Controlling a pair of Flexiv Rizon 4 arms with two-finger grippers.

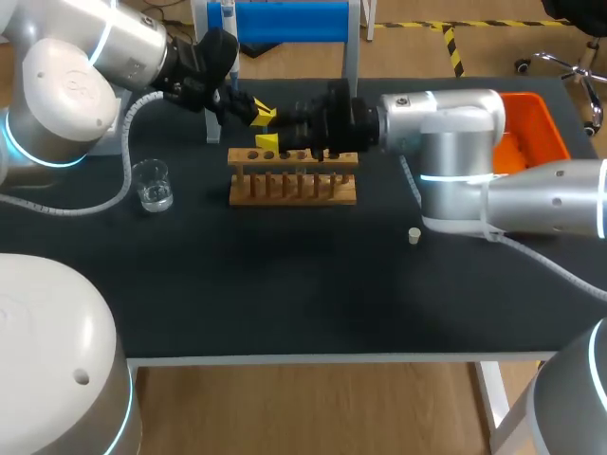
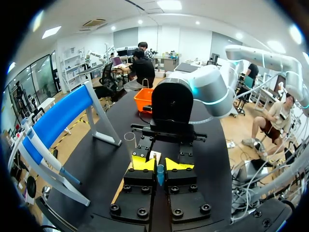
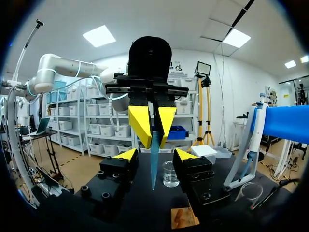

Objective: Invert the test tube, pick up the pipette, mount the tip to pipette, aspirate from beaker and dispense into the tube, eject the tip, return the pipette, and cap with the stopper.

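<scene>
The blue pipette tip [image 3: 154, 157] gets narrower toward its lower end [image 3: 153, 184], so its hidden top will show a wide opening when I carry it away.
My left gripper [image 2: 160, 165] hangs over the left end of the wooden rack [image 1: 292, 177] and is shut on a blue pipette tip [image 2: 160, 175], which points down. Seen from the right wrist, that tip [image 3: 154, 159] hangs between the fingers of my right gripper [image 3: 157, 157], which stand apart from it on both sides, so this gripper is open. In the head view the two grippers face each other above the rack, the left gripper [image 1: 261, 114] opposite the right gripper [image 1: 277, 138]. A clear test tube [image 2: 129, 142] stands upright beside them. The glass beaker [image 1: 152, 185] stands left of the rack. The small stopper [image 1: 414, 235] lies to the rack's right.
A blue pipette stand [image 1: 289, 21] rises at the table's back edge behind the rack. An orange bin [image 1: 531, 128] sits at the back right, behind my right arm. Bare black tabletop [image 1: 285, 284] stretches from the rack to the front edge.
</scene>
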